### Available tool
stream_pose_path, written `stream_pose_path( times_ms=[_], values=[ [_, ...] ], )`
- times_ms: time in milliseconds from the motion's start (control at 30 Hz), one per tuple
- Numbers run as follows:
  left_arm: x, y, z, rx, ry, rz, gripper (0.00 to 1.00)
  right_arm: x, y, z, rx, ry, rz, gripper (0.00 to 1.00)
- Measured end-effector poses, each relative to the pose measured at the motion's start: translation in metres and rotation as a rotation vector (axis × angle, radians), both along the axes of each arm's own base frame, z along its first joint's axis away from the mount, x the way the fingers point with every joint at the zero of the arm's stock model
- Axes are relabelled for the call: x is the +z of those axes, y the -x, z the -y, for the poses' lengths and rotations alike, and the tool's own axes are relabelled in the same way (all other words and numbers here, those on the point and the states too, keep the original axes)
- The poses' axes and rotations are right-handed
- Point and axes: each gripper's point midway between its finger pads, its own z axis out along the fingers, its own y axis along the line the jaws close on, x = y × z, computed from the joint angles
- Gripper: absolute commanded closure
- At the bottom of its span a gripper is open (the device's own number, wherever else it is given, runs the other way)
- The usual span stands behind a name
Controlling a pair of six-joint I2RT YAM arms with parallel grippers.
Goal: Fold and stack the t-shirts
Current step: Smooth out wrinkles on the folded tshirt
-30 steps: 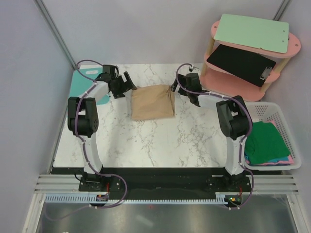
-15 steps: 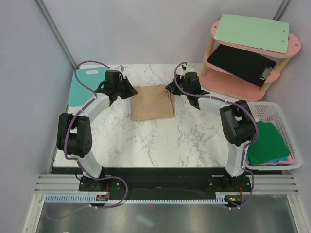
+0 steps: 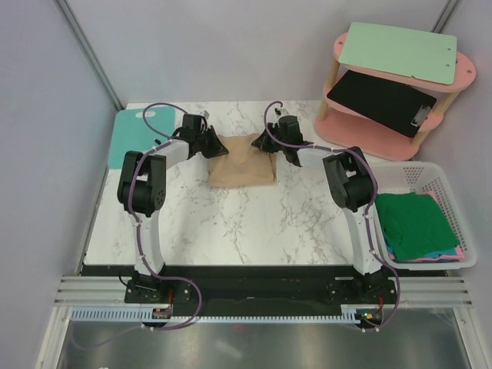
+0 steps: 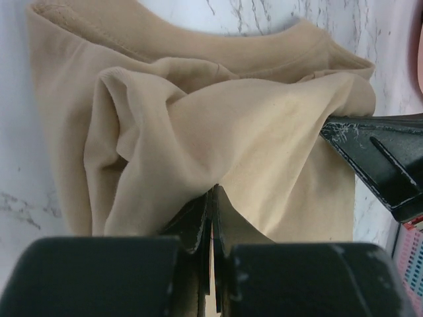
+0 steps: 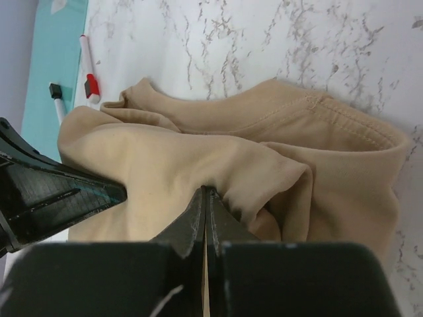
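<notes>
Next, my left gripper puts the fold down and straightens the t-shirt's nearer side [image 3: 212, 171], because the tan t-shirt's upper layer ends before its lower layer's side edge [image 4: 56, 155].
A light tan t-shirt [image 3: 242, 165] lies folded on the marble table, toward the back middle. My left gripper [image 3: 217, 144] is at its far left corner, and my right gripper [image 3: 262, 143] is at its far right corner. In the left wrist view the left gripper [image 4: 213, 193] is shut, pinching a raised fold of the tan t-shirt [image 4: 198, 112]. The right wrist view shows the right gripper [image 5: 206, 193] shut on another bunched fold of the tan t-shirt [image 5: 284, 142]. A green t-shirt [image 3: 415, 223] lies in the basket on top of pink and blue ones.
The white basket [image 3: 419, 171] sits at the table's right edge. Behind it a pink shelf [image 3: 459, 81] holds a mint clipboard [image 3: 396, 50] and a black one [image 3: 380, 100]. A teal board [image 3: 129, 138] lies back left, with marker pens [image 5: 89, 66] beside it.
Both arms swung inward to the tan t-shirt's far edge. Both grippers went from open to shut, pinching the cloth, which now bunches up at the two tips.
</notes>
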Motion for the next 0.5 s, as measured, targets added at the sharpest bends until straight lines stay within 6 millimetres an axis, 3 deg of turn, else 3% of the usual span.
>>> stream_pose_path(
  times_ms=[233, 500],
  values=[
    [0.004, -0.028, -0.002, 0.012, 0.018, 0.032, 0.98, -0.018, -0.021, 0.012, -0.072, 0.022, -0.008, 1.0],
    [0.0, -0.031, -0.008, 0.021, 0.021, 0.026, 0.98, -0.028, -0.034, 0.024, -0.131, 0.019, -0.02, 1.0]
  ],
)
